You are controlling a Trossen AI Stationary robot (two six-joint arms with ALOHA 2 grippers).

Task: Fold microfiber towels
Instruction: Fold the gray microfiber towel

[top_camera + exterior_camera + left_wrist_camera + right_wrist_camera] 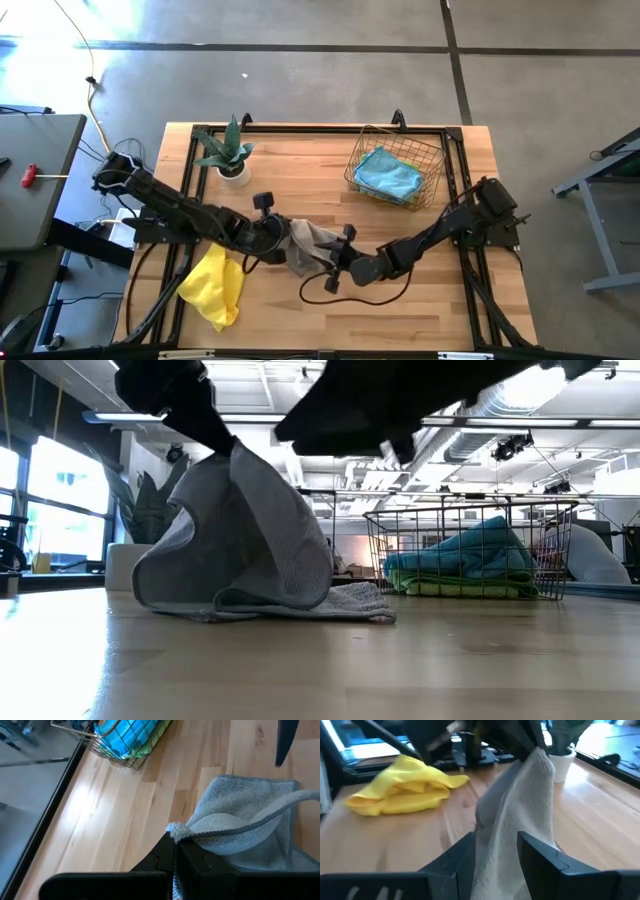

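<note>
My gripper will pull the grey towel (308,244) hanging limp from a peak (537,761), so its fold will straighten along the top with cloth draping to both sides.
A grey microfiber towel (305,245) stands half raised at the table's middle. My left gripper (278,238) is shut on its top, which the low view shows pulled up into a peak (235,460). My right gripper (496,840) comes in from the right, open, its two fingers on either side of the towel's hanging fold (520,805). A yellow towel (215,285) lies crumpled near the front left. A light blue towel (388,175) lies on a green one (460,588) in the wire basket (430,150). My left gripper pinches the grey towel's hemmed edge at a corner (176,831) between its two fingers, slanting down from the table's left. The towel hangs slack below the hold, and its lower part (340,600) lies on the table. My right gripper: I cannot tell whether its fingers touch the fold between them.
A potted plant (232,160) stands at the back left, and the wire basket at the back right. Bare wood lies along the front right of the table (430,310). A black frame runs round the table's edges.
</note>
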